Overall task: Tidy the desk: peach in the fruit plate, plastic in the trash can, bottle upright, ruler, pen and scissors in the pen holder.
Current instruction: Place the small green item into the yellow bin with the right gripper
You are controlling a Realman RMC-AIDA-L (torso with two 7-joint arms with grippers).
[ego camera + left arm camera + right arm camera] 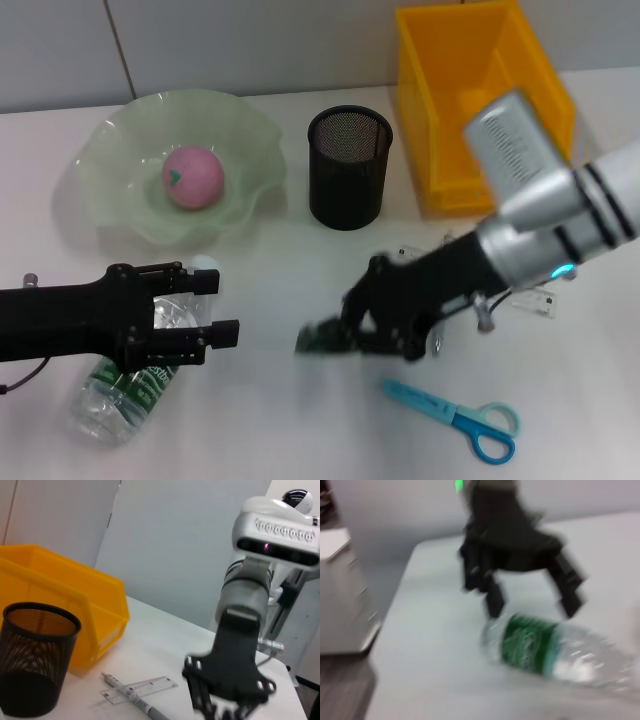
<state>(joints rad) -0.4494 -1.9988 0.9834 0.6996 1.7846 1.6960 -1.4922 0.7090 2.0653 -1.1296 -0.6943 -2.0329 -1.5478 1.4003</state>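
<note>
The green plastic (322,338) is between my right gripper's fingers and the yellow trash can's top (460,70) is open, so that gripper should carry on over the trash can and let go there.
A clear bottle (125,392) with a green label lies on its side at the front left, also in the right wrist view (545,650). My left gripper (215,308) hangs open just above it, one finger on each side (534,605). The pink peach (193,177) sits in the green glass fruit plate (110,150). My right gripper (318,340) is low over the table's middle, blurred, with a small dark green item at its fingertips. Blue scissors (455,415) lie in front of it. The ruler (145,686) and pen (132,697) lie by the black mesh pen holder (349,167).
The yellow bin (480,100) stands at the back right beside the pen holder (35,660). The right forearm (560,220) reaches across the ruler's place on the table. The wall runs close behind the plate and the bin.
</note>
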